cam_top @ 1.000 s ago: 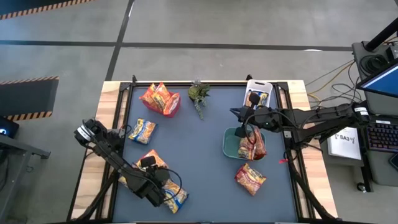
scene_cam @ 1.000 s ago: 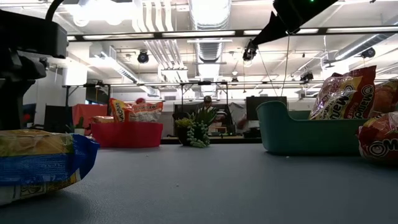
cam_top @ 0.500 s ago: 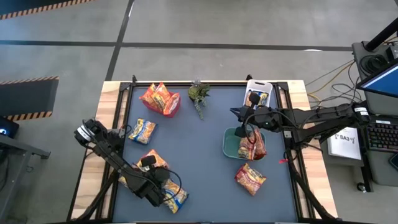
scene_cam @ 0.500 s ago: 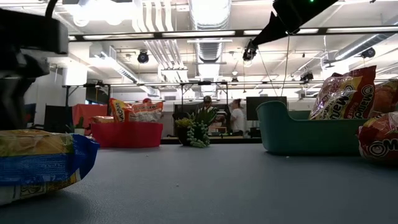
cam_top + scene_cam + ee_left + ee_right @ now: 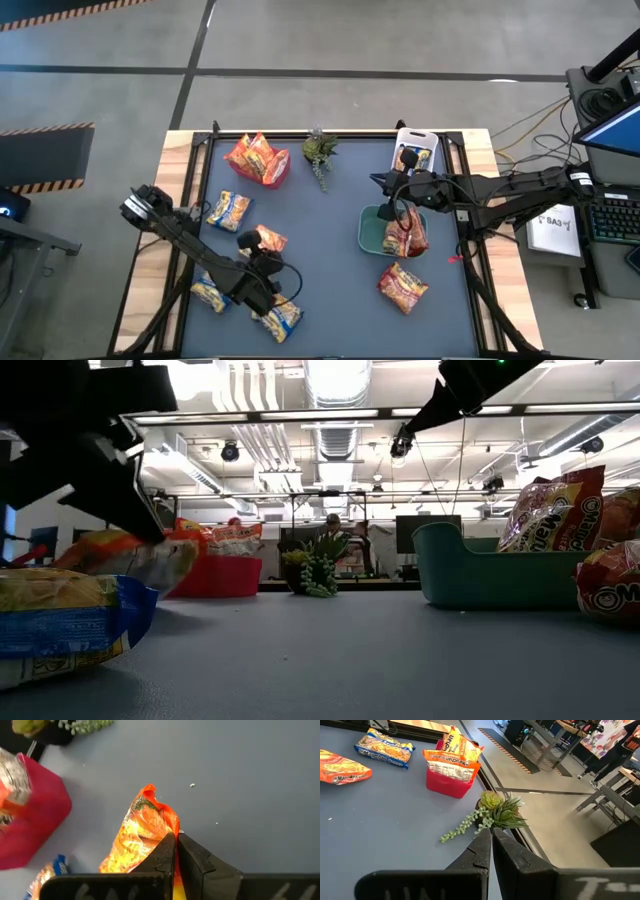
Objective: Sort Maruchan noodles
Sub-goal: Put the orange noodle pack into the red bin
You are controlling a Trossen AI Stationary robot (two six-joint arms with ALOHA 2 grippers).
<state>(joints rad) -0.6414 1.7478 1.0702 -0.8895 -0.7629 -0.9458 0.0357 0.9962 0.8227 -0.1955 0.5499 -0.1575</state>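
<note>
The orange packet's edge [image 5: 174,826] is pinched in my left gripper and the packet tilts. Next, I put the packet down flat toward the mat's middle [image 5: 308,222] and bring in my right gripper.
An orange Maruchan noodle packet [image 5: 269,240] is in my left gripper [image 5: 258,250], which is shut on it at the table's near left. It also shows in the left wrist view as the orange packet [image 5: 145,830] and in the low view as the orange packet [image 5: 130,555]. Yellow-and-blue packets [image 5: 229,210] [image 5: 210,292] [image 5: 281,320] lie flat on the mat around it. A red bin [image 5: 270,170] at the far left holds orange packets. A teal bin [image 5: 375,232] on the right holds red packets, with a red packet [image 5: 402,286] lying near it. My right gripper [image 5: 491,831] is shut on nothing above the teal bin's far side. My left gripper pinches the orange packet's edge [image 5: 165,831] between its two fingers. The fingers slant down from the table's near left. The packet juts out beyond the fingertips, tilted; in the low view it looks lifted off the mat.
A small green plant [image 5: 319,152] stands at the far edge's middle. A white tray [image 5: 415,150] sits at the far right. The mat's middle [image 5: 320,260] is bare. A wooden frame [image 5: 180,140] borders the mat. In the low view, people stand in the room behind.
My left gripper has gone up and toward the table's far right and has turned, carrying the orange packet off the mat. A yellow-and-blue packet that lay under the arm now shows.
</note>
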